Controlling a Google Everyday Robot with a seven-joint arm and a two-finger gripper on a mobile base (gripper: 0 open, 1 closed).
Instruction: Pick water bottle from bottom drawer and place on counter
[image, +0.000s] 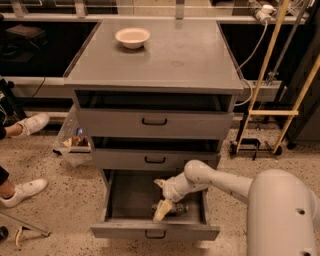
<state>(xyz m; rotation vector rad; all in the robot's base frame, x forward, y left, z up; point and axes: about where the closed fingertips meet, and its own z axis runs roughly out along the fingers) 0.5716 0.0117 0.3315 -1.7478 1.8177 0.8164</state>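
Note:
The water bottle's far end (156, 207) has my gripper's open fingers reaching over to it, so next I raise them clear, pull back and lower them around the bottle's middle (173, 209).
The bottom drawer (125, 200) is pulled open at the foot of the grey cabinet. The water bottle (176, 209) lies on its side near the drawer's front right, partly hidden behind one finger. My gripper (161, 197) reaches down into the drawer from the right. Its cream fingers (163, 210) are spread apart, the lower one just in front of the bottle's left end. The gripper holds nothing. The counter (185, 55) is the flat grey top of the cabinet.
A cream bowl (132, 37) sits at the counter's back left. The two upper drawers (154, 121) are slightly ajar. A person's white shoes (25, 190) are at the left. A clear bin (75, 142) stands left of the cabinet, and a yellow frame (280, 110) at right.

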